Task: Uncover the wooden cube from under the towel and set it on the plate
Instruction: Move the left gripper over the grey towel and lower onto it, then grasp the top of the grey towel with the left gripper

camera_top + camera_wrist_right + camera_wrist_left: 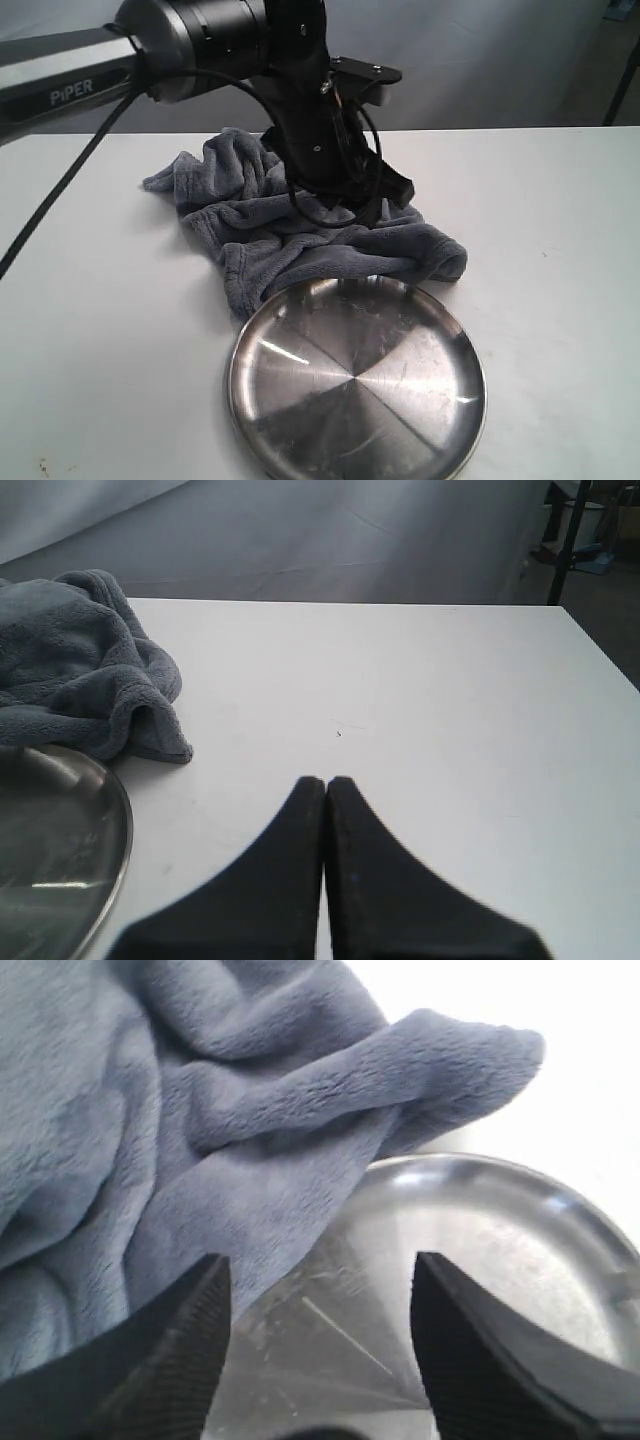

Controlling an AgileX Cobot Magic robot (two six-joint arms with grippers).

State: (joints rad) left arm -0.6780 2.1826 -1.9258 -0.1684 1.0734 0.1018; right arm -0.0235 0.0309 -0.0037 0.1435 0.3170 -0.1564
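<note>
The towel's corner (446, 258) lies loose by the plate's rim, so I expect the towel to peel back and leave the wooden cube in place when I pull.
The dark grey towel (250, 215) lies bunched on the white table, and its near edge overlaps the far rim of the steel plate (360, 390). No wooden cube shows in any view. My left gripper (347, 205) hangs over the towel's right half, close to the plate's far rim. In the left wrist view the left gripper (320, 1260) is open with nothing between its fingers, above the spot where towel (200, 1110) meets plate (480, 1220). My right gripper (326, 780) is shut and empty over bare table, to the right of the towel (80, 670) and plate (60, 820).
The white table (560, 230) stretches right and left of the towel. Its far edge runs just behind the towel, against a grey backdrop. The left arm's black cable (60, 190) hangs at the left. A dark stand (565, 540) is beyond the table's far right corner.
</note>
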